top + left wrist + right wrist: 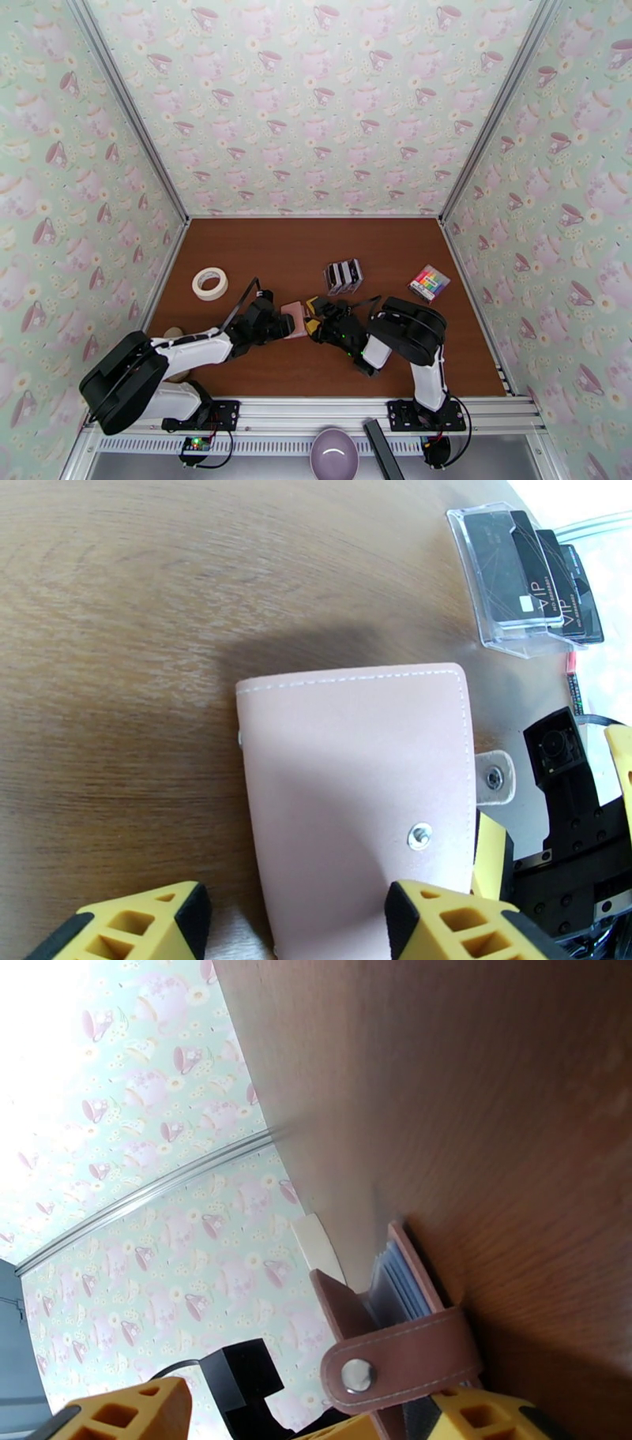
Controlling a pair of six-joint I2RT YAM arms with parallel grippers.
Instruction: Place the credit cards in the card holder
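My right gripper should fold over the card holder's tab, which is sticking out. The card holder's folded side is loose, so my left gripper should clamp that side at the same time.
The card holder (355, 788) is a pink wallet lying flat and folded shut on the brown table, its snap tab (494, 778) loose and sticking out to the right. It sits mid-table between the two arms (295, 318). My left gripper (296, 906) hovers open over its near end, one fingertip (442, 918) above the cover. From the right, my right gripper (308, 1410) is open, one finger (490, 1418) against the tab (395, 1355) at the wallet's edge. Black credit cards (529, 575) stand in a clear rack (344, 276) behind the wallet.
A roll of masking tape (209, 283) lies at the left. A multicoloured striped pad (429, 283) lies at the right. A purple bowl (333, 454) sits below the table's front rail. Patterned walls close off three sides.
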